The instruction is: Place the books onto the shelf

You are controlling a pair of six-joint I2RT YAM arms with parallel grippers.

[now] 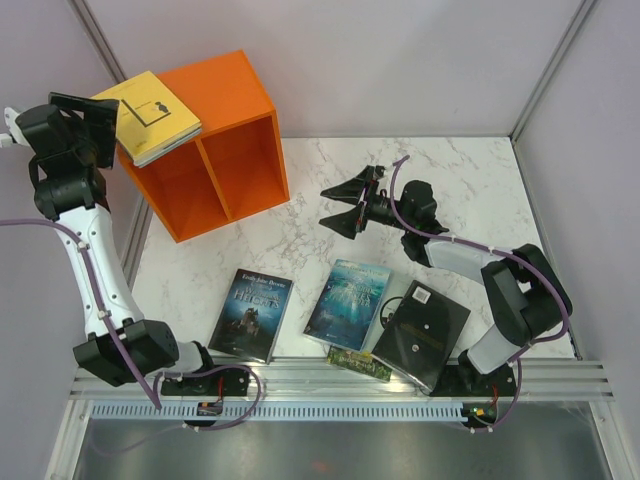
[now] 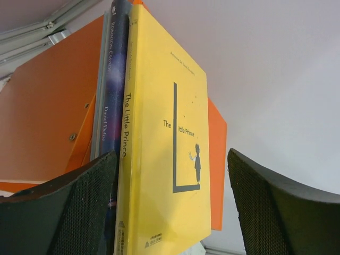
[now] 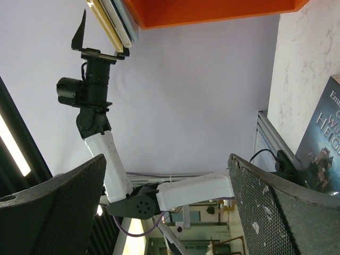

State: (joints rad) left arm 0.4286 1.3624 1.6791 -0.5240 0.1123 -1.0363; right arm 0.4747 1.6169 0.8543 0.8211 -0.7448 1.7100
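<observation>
The yellow book (image 1: 152, 110) overhangs the shelf's front edge, lying free atop the stack, so it will swivel over the books below when I push it.
The orange shelf (image 1: 215, 150) stands at the back left, openings facing the table. On its top lies a stack of books with a yellow book (image 1: 150, 115) uppermost. In the left wrist view that yellow book (image 2: 159, 159) lies against a dark purple one (image 2: 110, 90). My left gripper (image 1: 103, 125) is open around the stack's edge, and a gap separates the right finger (image 2: 281, 212) from the yellow cover. On the table lie a dark blue book (image 1: 250, 313), a teal book (image 1: 347, 303), a black book (image 1: 420, 333) and a green-gold book (image 1: 360, 362). My right gripper (image 1: 350, 205) hovers open and empty.
A marble tabletop (image 1: 400, 170) lies between grey walls, with an aluminium rail (image 1: 300, 380) along its near edge. The green-gold book sits partly under the black one at that edge. In the right wrist view the left arm (image 3: 106, 159) reaches up to the shelf (image 3: 212, 10).
</observation>
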